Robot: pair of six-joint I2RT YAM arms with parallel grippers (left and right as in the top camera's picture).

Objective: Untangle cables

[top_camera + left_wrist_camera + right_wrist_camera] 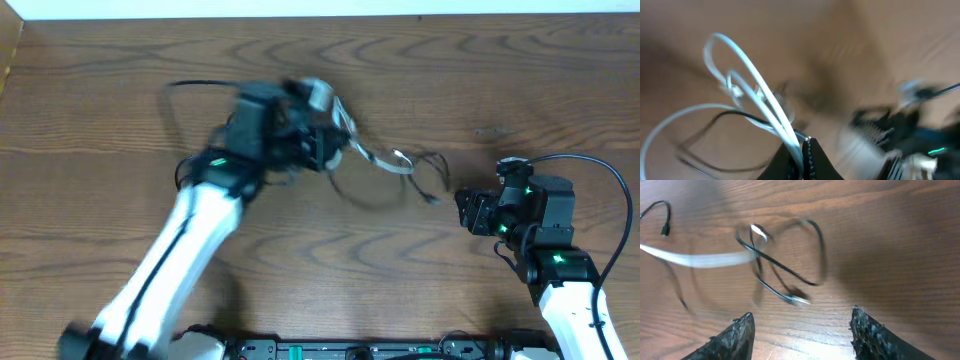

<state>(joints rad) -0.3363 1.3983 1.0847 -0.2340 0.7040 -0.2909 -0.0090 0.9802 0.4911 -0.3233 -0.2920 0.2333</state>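
Next, I bring the white cable's raised loop [347, 123] to my right gripper with my left gripper first, because the white cable's trailing end [404, 163] goes through the thin black cable's loops.
My left gripper [325, 128] is shut on the white cable [372, 154] and holds it raised over the middle of the table. In the left wrist view the white cable [760, 90] loops up from between the jaws [804, 150], blurred. The thin black cable [425, 175] trails on the wood, crossing the white one. My right gripper [462, 208] is open and empty just right of the black cable's end. In the right wrist view the black cable [785, 270] lies looped ahead of the open fingers [801, 330], its plug [799, 300] nearest, and the white cable [700, 257] streaks left.
The wooden table [520, 90] has its back edge at the top and a left edge at the far left [10, 60]. My left arm [170, 260] stretches diagonally across the left half. A thicker black arm wire [600, 165] arcs over my right arm.
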